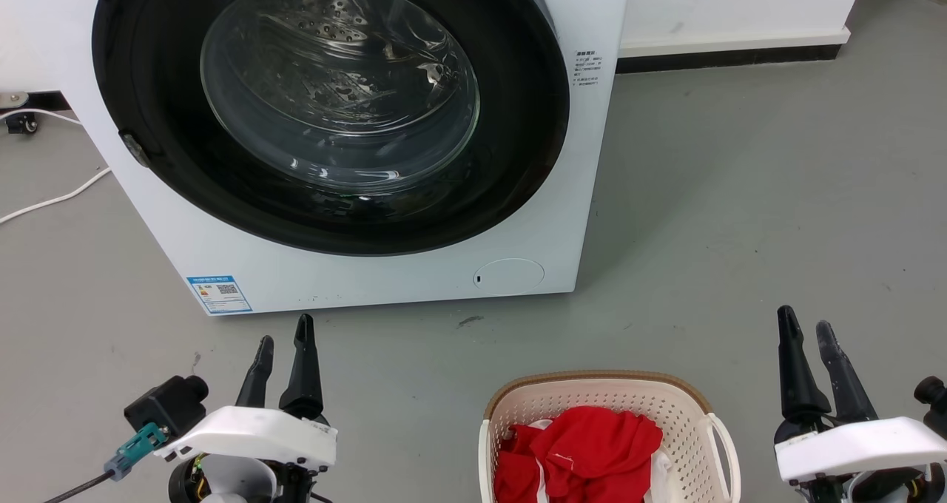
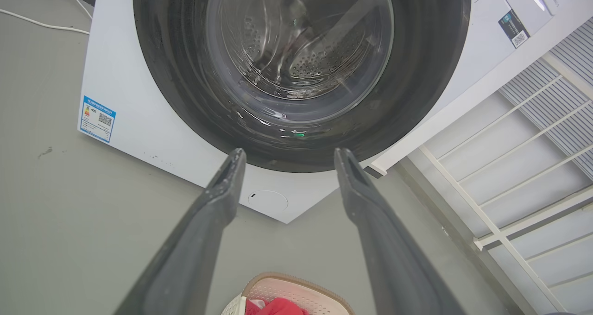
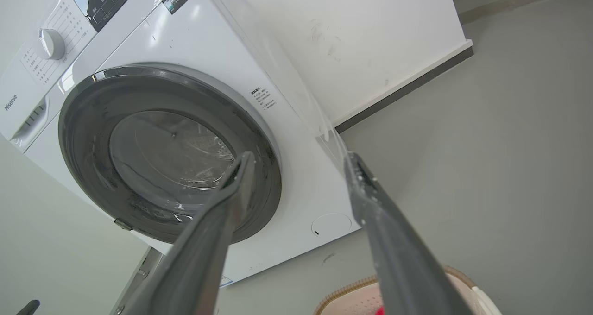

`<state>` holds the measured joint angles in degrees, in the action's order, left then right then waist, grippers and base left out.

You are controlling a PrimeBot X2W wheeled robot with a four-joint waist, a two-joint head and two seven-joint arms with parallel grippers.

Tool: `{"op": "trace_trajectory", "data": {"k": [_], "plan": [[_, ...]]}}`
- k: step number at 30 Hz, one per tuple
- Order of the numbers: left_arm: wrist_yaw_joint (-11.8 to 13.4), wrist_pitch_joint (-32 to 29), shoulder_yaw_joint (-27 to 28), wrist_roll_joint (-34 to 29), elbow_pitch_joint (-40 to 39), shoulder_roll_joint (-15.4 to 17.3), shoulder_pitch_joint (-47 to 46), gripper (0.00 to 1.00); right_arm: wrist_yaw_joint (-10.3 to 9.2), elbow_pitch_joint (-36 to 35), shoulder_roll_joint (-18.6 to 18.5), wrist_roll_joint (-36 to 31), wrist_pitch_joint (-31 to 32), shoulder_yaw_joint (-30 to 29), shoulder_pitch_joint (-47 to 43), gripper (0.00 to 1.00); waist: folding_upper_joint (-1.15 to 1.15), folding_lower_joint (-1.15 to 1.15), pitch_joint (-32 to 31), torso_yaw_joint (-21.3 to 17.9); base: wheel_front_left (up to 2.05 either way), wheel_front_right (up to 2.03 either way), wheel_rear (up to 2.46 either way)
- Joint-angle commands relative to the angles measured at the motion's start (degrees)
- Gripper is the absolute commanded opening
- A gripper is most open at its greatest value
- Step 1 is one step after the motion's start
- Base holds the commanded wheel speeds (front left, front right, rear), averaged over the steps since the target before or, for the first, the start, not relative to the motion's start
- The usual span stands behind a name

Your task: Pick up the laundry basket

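My gripper will lift the laundry basket, and the red cloth (image 1: 587,456) will ride along settled inside, because it lies in a heap well below the brown rim (image 1: 592,375).
The laundry basket (image 1: 592,403), cream perforated plastic with a brown rim and a white loop handle, stands on the grey floor at the bottom centre-right of the head view, holding red cloth (image 1: 584,444). Its far rim peeks in at the bottom of the left wrist view, basket (image 2: 296,289), and of the right wrist view, basket (image 3: 347,301). My left gripper (image 1: 285,336) is open, to the basket's left and apart from it. My right gripper (image 1: 805,325) is open, to the basket's right. In the wrist views the left gripper (image 2: 287,155) and right gripper (image 3: 299,160) hold nothing.
A white front-loading washing machine (image 1: 370,274) with its dark round door shut stands just beyond the basket. A white cable (image 1: 52,201) lies on the floor at far left. A white wall with dark skirting (image 1: 732,55) runs behind at right. A white metal rack (image 2: 523,190) stands beside the machine.
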<state>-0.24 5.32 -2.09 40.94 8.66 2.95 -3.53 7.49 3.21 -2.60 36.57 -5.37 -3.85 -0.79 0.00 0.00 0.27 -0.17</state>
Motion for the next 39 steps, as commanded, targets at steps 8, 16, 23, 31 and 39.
{"op": "trace_trajectory", "data": {"k": [8, 16, 23, 31, 39], "plan": [[0.59, 1.81, -1.21, -6.44, -1.53, 0.53, 0.17, 1.00, 0.00, -1.85, -0.27, -7.08, -1.75, -0.17, -0.83, 1.00, 0.00, 0.00, 0.03, 0.01, 0.00, 0.00, 0.00], [0.59, 3.13, -1.89, -11.54, -1.54, 0.53, 0.49, 1.00, 0.00, -2.66, -0.30, -11.09, -3.02, -0.37, -1.43, 1.00, 0.00, 0.00, 0.01, 0.06, 0.00, 0.00, 0.00], [0.50, 4.15, -2.36, -15.77, -1.62, 0.50, 0.72, 1.00, 0.00, -3.22, -0.32, -14.71, -4.03, -0.39, -2.01, 1.00, 0.00, 0.00, -0.01, 0.01, 0.00, 0.00, 0.00], [0.30, 5.36, -2.85, -20.59, -1.48, 0.32, 1.00, 1.00, 0.00, -3.76, -0.34, -18.85, -5.32, -0.42, -2.81, 1.00, 0.00, 0.00, 0.05, -0.06, 0.00, 0.00, 0.00], [0.35, 6.40, -3.03, -24.45, -1.01, 0.12, 1.49, 1.00, 0.00, -4.04, -0.36, -21.80, -6.36, -0.46, -3.33, 1.00, 0.00, 0.00, -0.07, -0.15, 0.00, 0.00, 0.00]]}}
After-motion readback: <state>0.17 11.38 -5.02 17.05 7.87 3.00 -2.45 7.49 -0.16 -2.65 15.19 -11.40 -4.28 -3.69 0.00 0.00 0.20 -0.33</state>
